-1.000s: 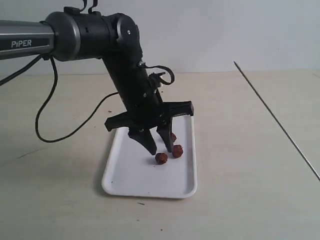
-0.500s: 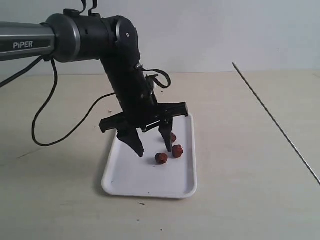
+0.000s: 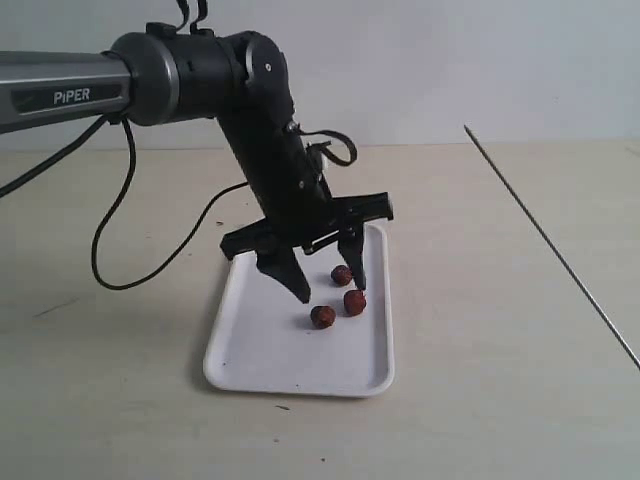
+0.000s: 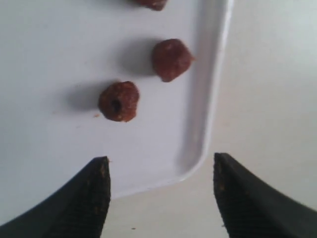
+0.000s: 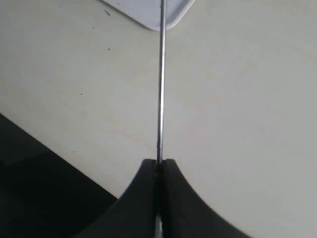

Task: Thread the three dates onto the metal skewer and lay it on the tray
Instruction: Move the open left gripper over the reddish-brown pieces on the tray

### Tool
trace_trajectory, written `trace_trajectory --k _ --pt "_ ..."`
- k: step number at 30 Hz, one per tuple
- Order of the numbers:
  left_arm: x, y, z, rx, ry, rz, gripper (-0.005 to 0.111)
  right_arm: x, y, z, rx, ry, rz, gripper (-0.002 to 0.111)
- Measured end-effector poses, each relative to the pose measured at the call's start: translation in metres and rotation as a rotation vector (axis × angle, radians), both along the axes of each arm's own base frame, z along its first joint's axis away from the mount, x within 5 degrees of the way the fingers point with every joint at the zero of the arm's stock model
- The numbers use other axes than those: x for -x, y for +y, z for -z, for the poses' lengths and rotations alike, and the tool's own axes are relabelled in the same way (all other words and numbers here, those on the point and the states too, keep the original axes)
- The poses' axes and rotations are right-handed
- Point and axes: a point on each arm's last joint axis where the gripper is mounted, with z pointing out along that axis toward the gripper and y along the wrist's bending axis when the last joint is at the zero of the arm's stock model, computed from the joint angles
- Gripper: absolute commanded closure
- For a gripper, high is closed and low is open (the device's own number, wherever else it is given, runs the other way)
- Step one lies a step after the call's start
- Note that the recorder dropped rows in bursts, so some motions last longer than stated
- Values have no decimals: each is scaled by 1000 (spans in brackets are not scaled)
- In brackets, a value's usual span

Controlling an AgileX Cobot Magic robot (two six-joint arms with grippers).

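The tray's rim (image 4: 198,161) sits between my slanting left gripper's open fingers, so next I straighten the gripper above the date (image 3: 322,317) nearest the front before lowering around that date.
Three dates lie loose on the white tray (image 3: 262,372): one (image 3: 341,275) at the back, one (image 3: 354,301) in the middle, one (image 3: 322,316) nearest the front. My left gripper (image 3: 332,289) hangs open just above them, fingers pointing down and holding nothing. In the left wrist view two dates (image 4: 119,101) (image 4: 171,59) show whole, a third (image 4: 151,4) is cut by the frame edge, and the tray's rim (image 4: 213,99) runs past the open left gripper (image 4: 159,162). My right gripper (image 5: 158,162) is shut on the metal skewer (image 5: 160,74), which slants above the table (image 3: 550,240).
The left arm's black cable (image 3: 150,270) loops over the table left of the tray. The skewer's tip points toward a corner of the tray (image 5: 148,12). A dark drop beyond the table edge (image 5: 29,163) shows in the right wrist view.
The left gripper has opened wider and shifted a little right and up over the tray, uncovering the back date. The dates and the skewer have stayed put.
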Motion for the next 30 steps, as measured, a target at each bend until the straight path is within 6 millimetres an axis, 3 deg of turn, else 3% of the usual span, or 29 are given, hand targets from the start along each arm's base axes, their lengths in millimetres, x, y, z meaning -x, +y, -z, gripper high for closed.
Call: trace_trajectory --k 6,11,14,17,20,30 --pt "-13 6 -13 148 61 -74 47 0 0 0 2 3 0 108" --pt "-31 21 -28 238 46 -119 61 1 -1 1 10 14 -4 108" --pt "-37 28 -39 175 -51 -92 57 1 -1 1 13 13 -8 108" --pt "-34 24 -44 93 -128 -54 50 2 -1 1 14 12 -9 108" --pt "-30 16 -45 29 -176 -19 49 2 -1 1 14 13 -9 108" --pt "-10 -11 -24 -154 -265 118 50 2 -1 1 15 14 -10 108"
